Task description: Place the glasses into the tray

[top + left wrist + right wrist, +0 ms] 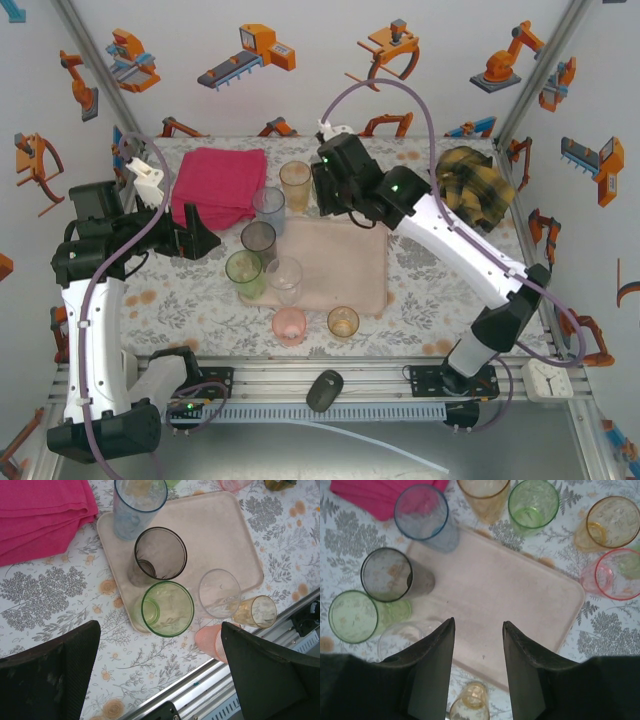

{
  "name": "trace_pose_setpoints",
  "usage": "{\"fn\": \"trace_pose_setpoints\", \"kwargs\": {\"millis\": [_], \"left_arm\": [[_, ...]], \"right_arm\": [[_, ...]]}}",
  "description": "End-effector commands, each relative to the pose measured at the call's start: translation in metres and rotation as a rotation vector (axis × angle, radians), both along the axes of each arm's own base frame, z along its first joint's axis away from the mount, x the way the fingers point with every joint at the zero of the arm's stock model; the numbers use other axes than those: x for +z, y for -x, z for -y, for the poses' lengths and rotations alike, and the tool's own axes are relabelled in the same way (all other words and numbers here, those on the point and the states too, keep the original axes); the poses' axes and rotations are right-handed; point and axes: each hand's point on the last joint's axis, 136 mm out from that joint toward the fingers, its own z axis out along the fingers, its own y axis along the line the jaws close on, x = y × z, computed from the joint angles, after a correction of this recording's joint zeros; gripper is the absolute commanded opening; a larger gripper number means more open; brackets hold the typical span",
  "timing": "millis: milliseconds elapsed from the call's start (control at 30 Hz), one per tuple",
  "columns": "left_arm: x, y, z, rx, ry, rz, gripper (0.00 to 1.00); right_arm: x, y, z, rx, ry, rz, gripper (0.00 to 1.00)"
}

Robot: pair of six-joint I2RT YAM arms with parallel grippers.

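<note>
The orange glass's rim [295, 172] faces up beside the pale blue glass, so my open right gripper should keep moving there until its fingers straddle that rim.
The pale pink tray [340, 268] lies mid-table, its middle bare. In the top view a grey glass [258, 240], a green glass [244, 272] and a clear glass [284, 278] stand along its left edge. A pale blue glass [268, 207] and an orange glass [295, 185] stand at its far left corner. A pink glass [290, 325] and an orange glass [343, 322] stand on the table in front of it. My right gripper [478, 622] hangs open and empty over the tray [520, 595]. My left gripper [159, 625] is wide open near the green glass [167, 609], holding nothing.
A folded magenta cloth [218, 185] lies at the back left and a yellow plaid cloth [475, 185] at the back right. More glasses, green [533, 502], orange [612, 522] and pink [619, 574], stand beyond the tray's far side. A black mouse-like object [323, 390] rests on the front rail.
</note>
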Motion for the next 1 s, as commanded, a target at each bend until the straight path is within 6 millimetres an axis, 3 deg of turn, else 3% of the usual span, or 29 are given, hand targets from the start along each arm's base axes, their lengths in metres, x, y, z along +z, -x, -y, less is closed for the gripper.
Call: {"fn": "trace_pose_setpoints", "kwargs": {"millis": [0,400,700,967], "left_arm": [[0.006,0.001,0.003,-0.012,0.030,0.010,0.99],[0.004,-0.003,0.002,-0.007,0.046,-0.010,0.99],[0.003,-0.006,0.002,-0.007,0.059,-0.022,0.99],[0.001,-0.008,0.001,-0.001,0.062,-0.022,0.99]], "right_arm": [[0.011,-0.021,-0.010,0.025,-0.042,0.044,0.43],[-0.021,-0.081,-0.036,0.032,-0.053,0.052,0.43],[-0.046,-0.114,-0.056,0.021,-0.065,0.080,0.43],[-0.064,-0.149,-0.051,-0.014,-0.056,0.079,0.43]]}}
